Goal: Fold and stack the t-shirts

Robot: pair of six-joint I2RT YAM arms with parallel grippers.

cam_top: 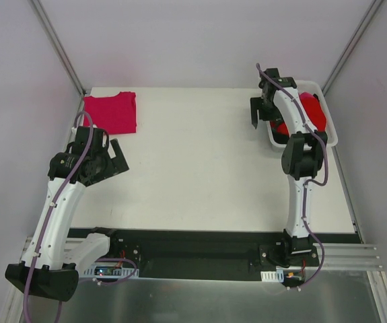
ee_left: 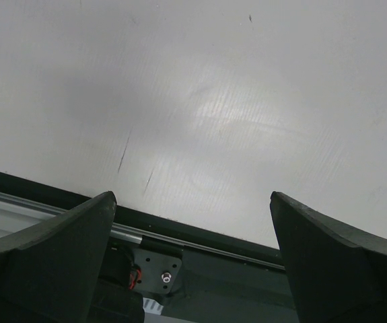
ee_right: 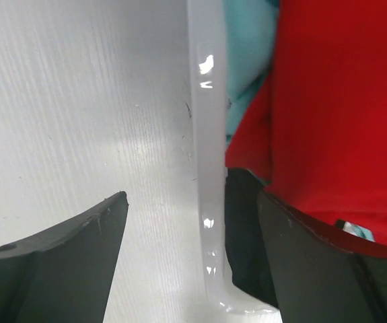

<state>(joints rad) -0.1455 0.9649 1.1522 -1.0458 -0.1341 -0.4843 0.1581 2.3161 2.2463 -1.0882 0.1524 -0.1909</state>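
I expect the red t-shirt to come out alone when I lift it from the basket, because it lies loosely over the teal one.
A folded magenta-pink t-shirt lies flat at the table's far left corner. A bright red t-shirt is bunched in the white basket at the far right. In the right wrist view the red t-shirt lies over a teal one and a dark one. My right gripper hangs open at the basket's left wall. Its fingers straddle the rim with nothing held between them. My left gripper is open and empty, high over the table's left side.
The basket's glossy white rim runs between the right fingers. A black base rail with a bracket lies along the table's near edge. Grey walls with metal posts enclose the table on three sides.
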